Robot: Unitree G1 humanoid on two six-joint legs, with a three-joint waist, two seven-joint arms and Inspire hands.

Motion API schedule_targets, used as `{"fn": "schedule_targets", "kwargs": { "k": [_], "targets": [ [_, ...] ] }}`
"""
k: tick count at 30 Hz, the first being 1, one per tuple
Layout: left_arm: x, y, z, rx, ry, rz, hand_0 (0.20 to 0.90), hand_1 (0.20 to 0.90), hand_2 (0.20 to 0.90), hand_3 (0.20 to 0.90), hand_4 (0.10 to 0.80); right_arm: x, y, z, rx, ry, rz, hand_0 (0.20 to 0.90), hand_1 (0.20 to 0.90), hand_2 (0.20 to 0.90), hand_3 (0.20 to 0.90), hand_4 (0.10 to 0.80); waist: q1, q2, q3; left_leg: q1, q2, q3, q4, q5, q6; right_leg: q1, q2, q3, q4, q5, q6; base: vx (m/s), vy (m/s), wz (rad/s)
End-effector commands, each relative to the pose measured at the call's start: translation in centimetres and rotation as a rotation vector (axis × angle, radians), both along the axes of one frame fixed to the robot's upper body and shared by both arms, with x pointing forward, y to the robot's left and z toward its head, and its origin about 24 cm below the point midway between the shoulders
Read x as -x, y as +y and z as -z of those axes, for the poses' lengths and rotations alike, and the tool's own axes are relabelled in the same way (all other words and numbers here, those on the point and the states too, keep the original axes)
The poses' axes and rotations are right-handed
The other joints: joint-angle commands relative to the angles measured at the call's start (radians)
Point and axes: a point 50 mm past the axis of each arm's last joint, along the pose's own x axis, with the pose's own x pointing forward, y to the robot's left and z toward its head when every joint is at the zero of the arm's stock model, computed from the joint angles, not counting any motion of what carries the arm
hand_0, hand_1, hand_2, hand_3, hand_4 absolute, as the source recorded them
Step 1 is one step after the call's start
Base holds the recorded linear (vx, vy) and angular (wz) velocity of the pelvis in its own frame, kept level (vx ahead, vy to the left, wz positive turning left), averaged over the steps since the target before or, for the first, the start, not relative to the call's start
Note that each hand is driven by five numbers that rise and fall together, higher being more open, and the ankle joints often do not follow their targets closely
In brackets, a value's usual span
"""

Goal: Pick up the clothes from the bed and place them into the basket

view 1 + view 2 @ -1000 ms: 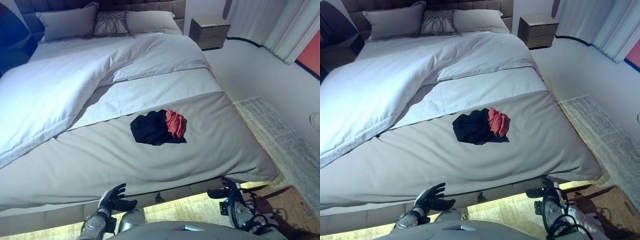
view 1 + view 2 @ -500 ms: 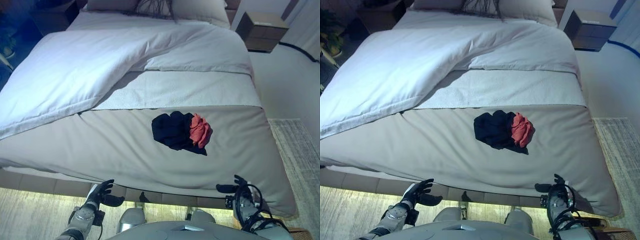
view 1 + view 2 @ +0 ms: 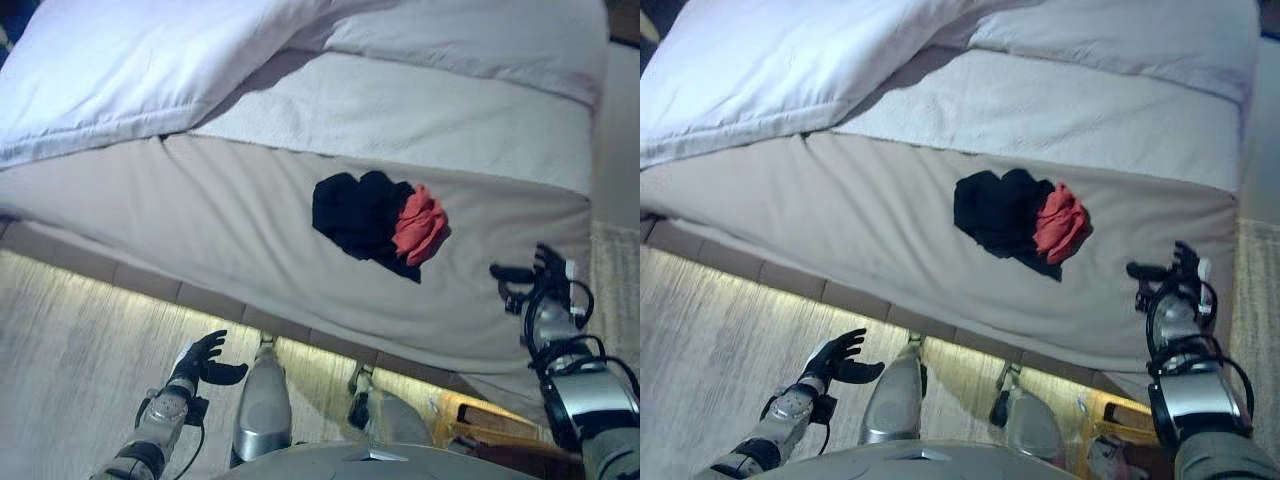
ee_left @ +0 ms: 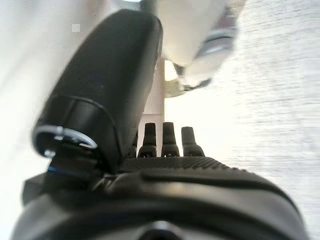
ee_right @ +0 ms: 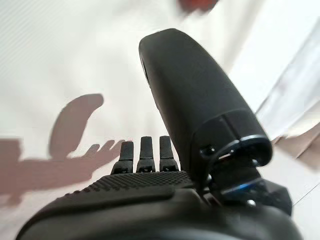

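The red garment [image 3: 422, 226] is bunched up on top of the dark garment's edge [image 3: 398, 222]. The red garment will come up by itself when I lift it.
A dark garment [image 3: 355, 212] and a red garment [image 3: 420, 224] lie bunched together on the beige bed cover [image 3: 230, 220], near the bed's foot. My right hand [image 3: 545, 275] is open and empty over the cover's right corner, to the right of the pile and apart from it. Its straight fingers [image 5: 142, 150] show above the cover in the right wrist view. My left hand [image 3: 200, 360] is open and empty, low over the floor in front of the bed. Its fingers [image 4: 165, 142] are straight in the left wrist view. A yellow-brown piece that may be the basket [image 3: 480, 418] shows low at the right.
A white duvet [image 3: 130, 60] covers the far half of the bed. A lit strip runs under the bed's base [image 3: 150, 285]. A pale, streaked rug [image 3: 70, 340] lies in front of it, and the rug's edge [image 3: 615, 260] lies to the right of the bed.
The whole picture has shifted as the camera tilted down and turned. My right hand has risen from below the bed's edge to over the cover's corner. The clothes lie as before.
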Motion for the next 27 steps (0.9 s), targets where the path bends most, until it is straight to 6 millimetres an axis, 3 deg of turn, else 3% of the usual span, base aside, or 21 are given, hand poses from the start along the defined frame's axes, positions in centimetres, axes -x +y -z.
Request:
{"fn": "schedule_targets", "kwargs": {
  "k": [1,4,8,10,11,12,19,20,21,27],
  "targets": [
    [1.1,1.7,-0.5,-0.024,-0.035,-0.017,0.900,0.900,0.900,0.900,0.800,-0.7,-2.4,-4.6,0.070,-0.167,-0.009,0.900,0.900,0.900,0.900,0.800,0.028,0.012,-0.026,-0.053,-0.036,0.048,0.068,-0.066,0.046,-0.162,-0.045,-0.006,0.247,-0.083,-0.039,0.004,-0.014,0.03],
    [0.7,1.5,-0.7,-0.013,-0.065,-0.021,0.900,0.900,0.900,0.900,0.800,-2.2,-2.4,-7.0,0.069,-0.221,-0.031,0.900,0.900,0.900,0.900,0.800,0.041,0.030,-0.003,-0.104,-0.039,0.037,0.082,-0.056,0.043,-0.218,-0.057,-0.014,0.284,-0.087,-0.044,-0.021,-0.022,0.09],
    [0.5,1.4,-0.9,0.000,-0.090,-0.024,0.900,0.900,0.900,0.900,0.800,-3.0,-2.6,-8.6,0.047,-0.246,-0.022,0.900,0.900,0.900,0.900,0.800,0.051,0.046,0.013,-0.145,-0.040,0.027,0.096,-0.050,0.042,-0.255,-0.062,-0.016,0.308,-0.092,-0.047,-0.009,-0.017,0.12],
    [0.4,1.3,-1.0,0.012,-0.105,-0.017,0.900,0.900,0.900,0.900,0.800,-3.6,-2.3,-9.4,0.056,-0.255,-0.056,0.900,0.900,0.900,0.900,0.800,0.057,0.057,0.018,-0.151,-0.039,0.015,0.100,-0.071,0.033,-0.266,-0.062,-0.004,0.327,-0.121,-0.036,0.033,-0.009,0.08],
    [0.3,1.2,-1.1,0.018,-0.114,-0.017,0.900,0.900,0.900,0.900,0.800,-3.9,-2.2,-9.9,0.063,-0.264,-0.068,0.900,0.900,0.900,0.900,0.800,0.059,0.064,0.026,-0.173,-0.040,0.022,0.105,-0.044,0.041,-0.283,-0.068,-0.018,0.328,-0.096,-0.048,0.079,0.000,0.06],
    [0.3,1.3,-1.2,0.025,-0.121,-0.032,0.900,0.900,0.900,0.900,0.800,-4.2,-2.0,-10.3,0.065,-0.267,-0.086,0.900,0.900,0.900,0.900,0.800,0.061,0.069,0.025,-0.172,-0.040,0.014,0.112,-0.071,0.034,-0.288,-0.067,-0.003,0.347,-0.126,-0.037,-0.015,0.022,0.05],
    [0.4,1.5,-1.3,0.044,-0.119,-0.046,0.900,0.900,0.900,0.900,0.800,-5.8,-1.0,-13.2,0.083,-0.293,-0.180,0.900,0.900,0.900,0.900,0.800,0.077,0.099,0.037,-0.219,-0.042,0.005,0.142,-0.067,0.029,-0.324,-0.081,-0.009,0.390,-0.149,-0.043,0.014,0.006,0.01],
    [0.5,1.5,-1.2,0.049,-0.113,-0.045,0.900,0.900,0.900,0.900,0.800,-5.9,-1.1,-13.2,0.090,-0.246,-0.160,0.486,0.486,0.486,0.417,0.317,0.079,0.105,0.038,-0.223,-0.040,0.006,0.141,-0.062,0.027,-0.327,-0.081,-0.009,0.393,-0.153,-0.044,0.000,0.000,0.00],
    [0.6,1.6,-1.1,0.050,-0.112,-0.045,0.900,0.900,0.900,0.900,0.800,-5.9,-1.2,-13.2,0.093,-0.241,-0.155,0.300,0.300,0.300,0.200,0.100,0.080,0.106,0.037,-0.221,-0.040,0.006,0.138,-0.060,0.027,-0.324,-0.079,-0.009,0.391,-0.154,-0.045,0.017,0.031,0.01],
    [1.2,1.7,-1.0,0.050,-0.111,-0.046,0.900,0.900,0.900,0.900,0.800,-5.3,-1.3,-11.6,0.044,-0.259,-0.098,0.300,0.300,0.300,0.200,0.100,0.082,0.099,0.028,-0.171,-0.025,0.011,0.100,-0.054,0.021,-0.261,-0.061,-0.021,0.355,-0.164,-0.049,0.024,-0.008,0.00]
  ]
}}
